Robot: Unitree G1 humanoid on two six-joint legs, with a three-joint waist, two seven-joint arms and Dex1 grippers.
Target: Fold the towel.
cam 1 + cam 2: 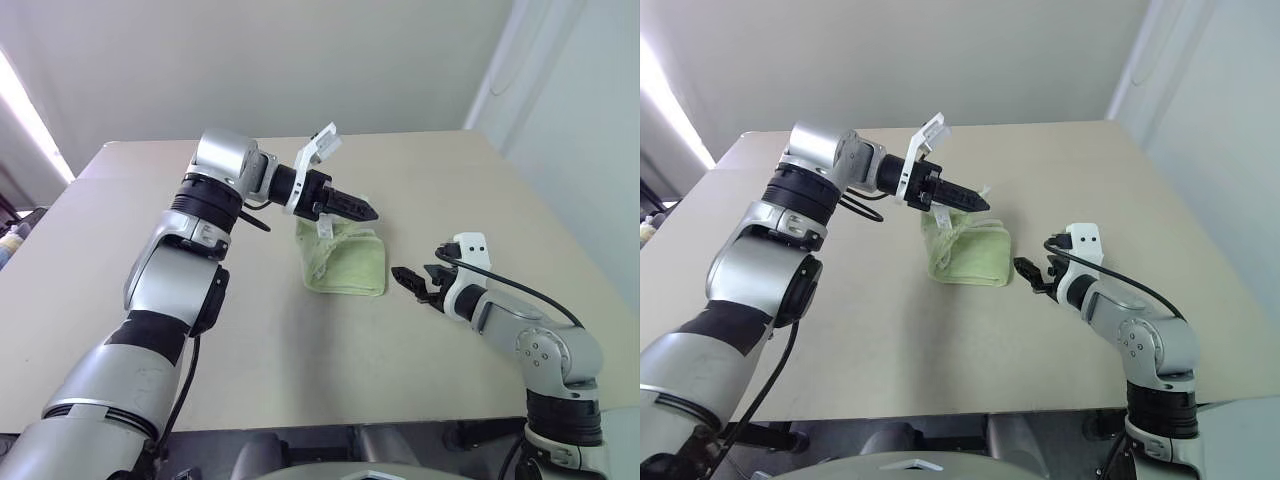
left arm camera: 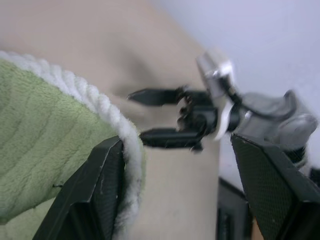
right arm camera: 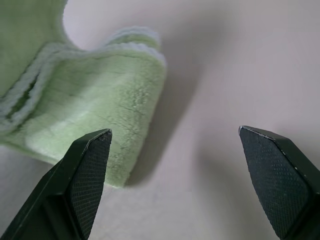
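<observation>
I expect the towel [image 1: 350, 267] to stay folded and shift slightly along when I pull its edge, because the white edging runs doubled [image 3: 29, 90] along stacked soft layers.
The towel [image 1: 345, 260] is a small light-green cloth with white edging, lying partly folded in the middle of the table [image 1: 250, 340], with one flap still raised. My left gripper [image 1: 365, 211] has its fingertips at the towel's far right part, by a raised flap, pointing right, open. In the left wrist view the towel's white edge [image 2: 107, 112] runs along the inside of one finger, and the gap between the fingers holds nothing. My right gripper [image 1: 405, 280] sits low over the table just right of the towel, pointing at its right edge [image 3: 145, 90], open and empty. The left wrist view also shows the right gripper [image 2: 137, 115].
The beige table ends in a front edge [image 1: 300, 428] close to me. A white wall stands past its far edge [image 1: 300, 142], and another wall runs along the right side. Bare tabletop surrounds the towel on every side.
</observation>
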